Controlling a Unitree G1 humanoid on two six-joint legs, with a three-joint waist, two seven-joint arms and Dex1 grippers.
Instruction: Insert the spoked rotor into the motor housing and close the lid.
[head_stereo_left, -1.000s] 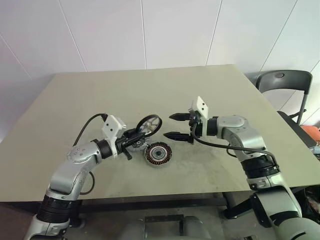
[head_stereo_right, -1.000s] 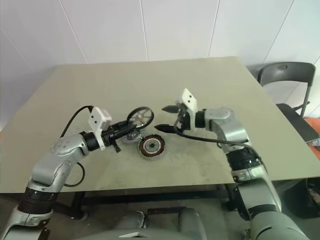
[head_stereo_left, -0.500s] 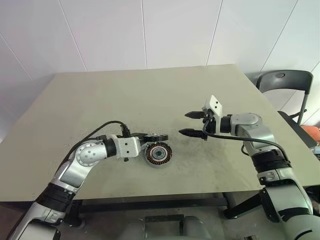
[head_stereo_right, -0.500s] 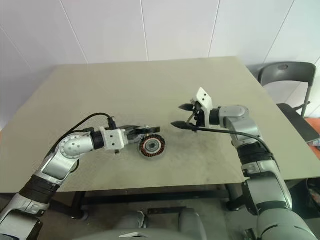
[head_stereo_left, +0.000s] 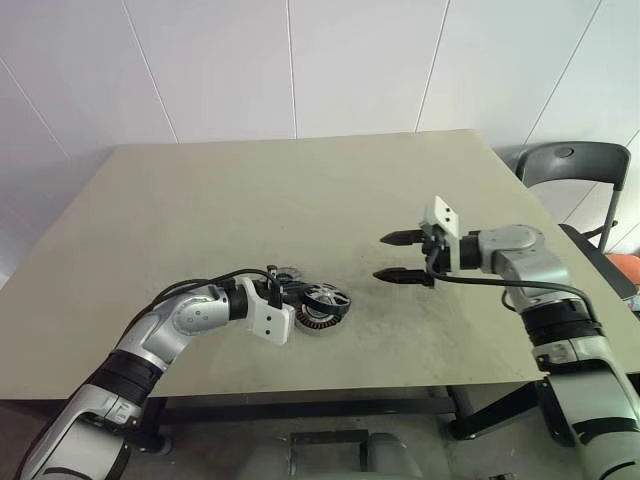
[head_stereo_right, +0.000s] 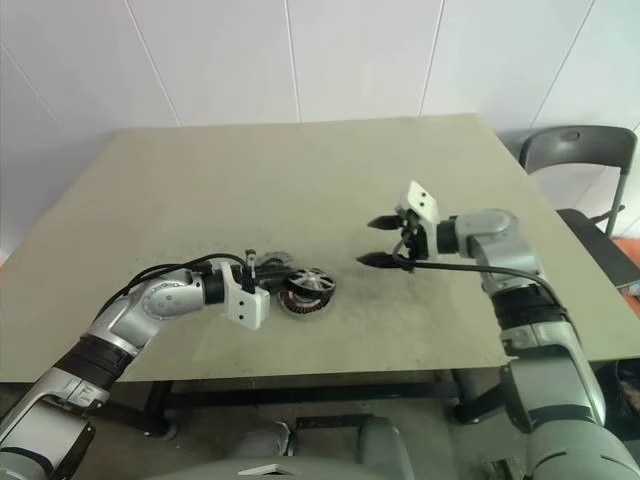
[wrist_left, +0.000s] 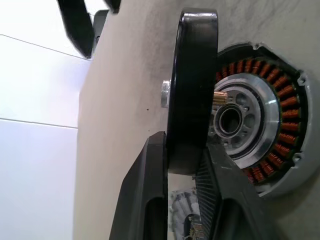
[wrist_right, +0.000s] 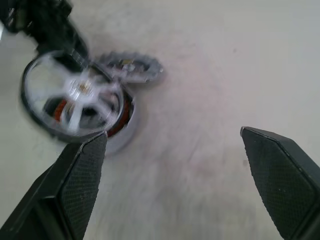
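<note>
The spoked rotor is tilted in my left gripper, held by its lid-side rim, so my right gripper should grab the opposite rim (head_stereo_left: 346, 301) and lower the rotor into the housing.
The spoked rotor (head_stereo_left: 328, 295), black-rimmed with pale spokes, hangs tilted just over the motor housing (head_stereo_left: 316, 320), which lies flat on the table with its copper windings up. My left gripper (head_stereo_left: 304, 294) is shut on the rotor's rim. Seen in the left wrist view, the rotor (wrist_left: 192, 75) is edge-on, with its small brass shaft facing the centre hole of the housing (wrist_left: 265, 115). The grey slotted lid (wrist_right: 131, 67) lies on the table just behind the housing. To the right of these parts my right gripper (head_stereo_left: 382, 256) is open and holds nothing, its fingertips pointing at them.
The tan table (head_stereo_left: 300, 190) is bare beyond the parts. A dark chair (head_stereo_left: 570, 165) stands off the table's far right corner. A black cable loops along my left forearm (head_stereo_left: 200, 290).
My left wrist has rolled, so the rotor went from upright to lying nearly flat over the housing, and slightly lower. My right gripper has drawn back to the right, still open.
</note>
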